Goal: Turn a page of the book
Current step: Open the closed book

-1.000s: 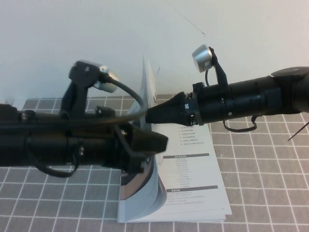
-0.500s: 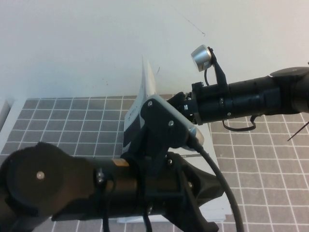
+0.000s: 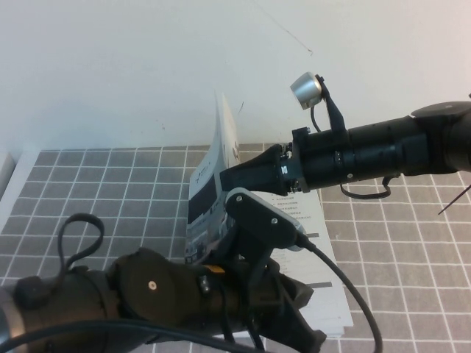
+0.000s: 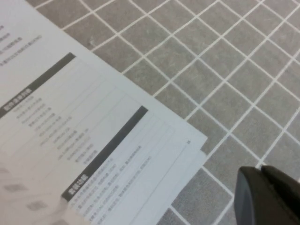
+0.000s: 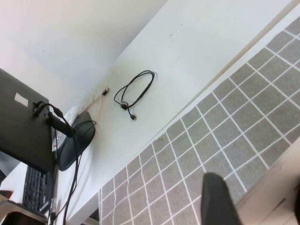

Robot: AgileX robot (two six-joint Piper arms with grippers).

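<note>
I see a second paper edge (image 3: 341,331) sticking out of line at the page's near corner, so the book's lower sheets (image 3: 330,331) will slide crooked when I turn the page.
The book (image 3: 294,213) lies open on the grey grid mat, its right-hand leaf showing grey bars and fine text. One page (image 3: 223,136) stands nearly upright above the spine. My right gripper (image 3: 227,176) reaches in from the right and meets this page; in the right wrist view the pale page (image 5: 276,187) lies between its two spread fingers (image 5: 215,197), so the gripper (image 5: 255,187) is open. My left gripper (image 4: 258,176) is shut and empty, hovering over the mat just off the book's corner (image 4: 187,140). In the high view the left gripper (image 3: 313,338) sits low in front.
The grid mat (image 3: 110,184) covers a white table. Behind it, the right wrist view shows a looped black cable (image 5: 136,91), a monitor (image 5: 18,126), a keyboard (image 5: 35,192) and a round black base (image 5: 75,140). The bulky left arm (image 3: 147,294) hides the book's near left part.
My left arm has swung away from the raised page, passed high in front of the camera, and now sits low in the foreground. The right gripper and upright page have barely moved.
</note>
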